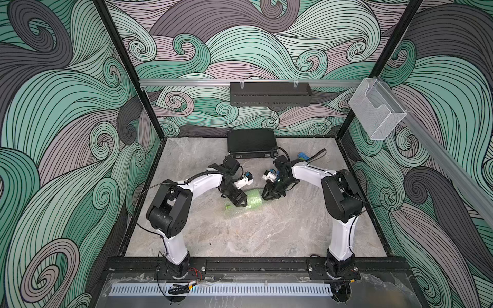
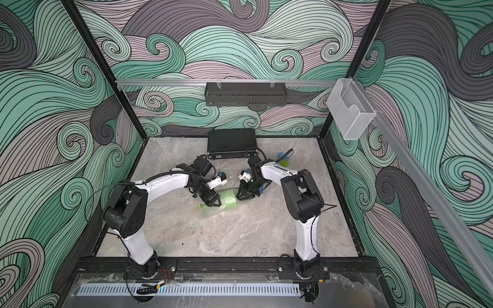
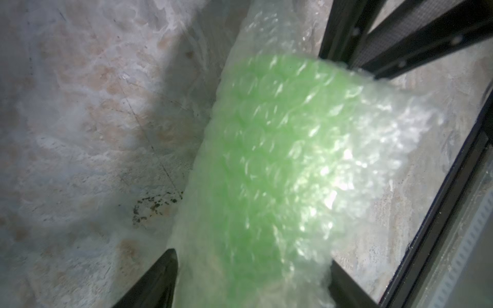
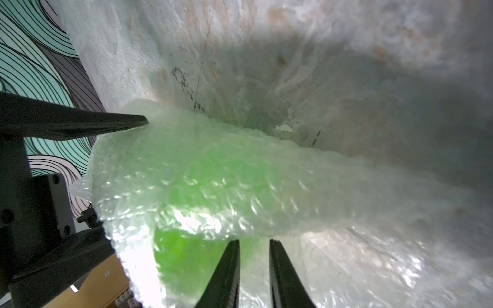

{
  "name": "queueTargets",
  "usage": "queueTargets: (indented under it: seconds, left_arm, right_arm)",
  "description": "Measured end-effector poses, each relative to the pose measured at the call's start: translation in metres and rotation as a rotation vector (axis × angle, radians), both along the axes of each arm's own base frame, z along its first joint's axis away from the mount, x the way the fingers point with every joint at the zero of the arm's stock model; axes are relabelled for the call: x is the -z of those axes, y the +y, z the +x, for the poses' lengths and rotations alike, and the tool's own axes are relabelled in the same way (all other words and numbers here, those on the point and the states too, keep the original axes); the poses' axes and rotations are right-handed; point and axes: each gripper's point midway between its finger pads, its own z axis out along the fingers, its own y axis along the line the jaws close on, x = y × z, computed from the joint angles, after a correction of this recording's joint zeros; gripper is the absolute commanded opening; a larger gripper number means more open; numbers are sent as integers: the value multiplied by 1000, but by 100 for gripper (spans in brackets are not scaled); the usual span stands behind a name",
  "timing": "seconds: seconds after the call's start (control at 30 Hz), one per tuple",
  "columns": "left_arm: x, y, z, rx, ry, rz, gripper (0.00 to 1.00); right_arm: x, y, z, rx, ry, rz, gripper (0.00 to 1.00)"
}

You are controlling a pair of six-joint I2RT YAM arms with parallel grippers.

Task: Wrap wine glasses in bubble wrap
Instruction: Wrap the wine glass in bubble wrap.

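Only a narrow fold of loose bubble wrap past the bowl is pinched in my right gripper, so the gripper should open wide and close around the wrap's open end.
The lime-green wine glass lies on its side mid-table, rolled inside the bubble wrap. Its foot points toward the left arm. My left gripper is open, its two fingers set wide on either side of the wrapped glass. My right gripper is at the bowl end. Its fingertips stand a narrow gap apart, with loose bubble wrap showing in that gap. The green bowl shows through the wrap.
A black case lies flat at the back of the marble table. Small blue and green toy pieces sit behind the right arm. A black basket and a clear holder hang on the rails above.
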Motion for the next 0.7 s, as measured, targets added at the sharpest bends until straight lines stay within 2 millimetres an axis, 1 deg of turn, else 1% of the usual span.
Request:
queueTargets:
  seconds: [0.07, 0.13, 0.3, 0.37, 0.43, 0.47, 0.57, 0.7]
  left_arm:
    - [0, 0, 0, 0, 0, 1, 75]
    - [0, 0, 0, -1, -1, 1, 72]
    - [0, 1, 0, 5, -1, 2, 68]
    - [1, 2, -2, 10, 6, 10, 63]
    - [4, 7, -4, 11, 30, 32, 55]
    - [5, 10, -4, 11, 41, 42, 53]
    - [6, 14, -4, 18, 58, 58, 53]
    - [7, 15, -5, 40, 50, 65, 53]
  right_arm:
    - [-1, 3, -2, 17, 4, 29, 24]
    - [0, 8, -3, 37, 13, 60, 24]
    - [0, 28, -2, 66, 19, 140, 27]
    - [-1, 41, 3, 66, 4, 181, 27]
    - [4, 48, 7, 78, 4, 198, 28]
    - [8, 50, 11, 90, 8, 208, 28]
    - [14, 54, 17, 111, 27, 238, 30]
    - [12, 51, 18, 121, 36, 238, 38]
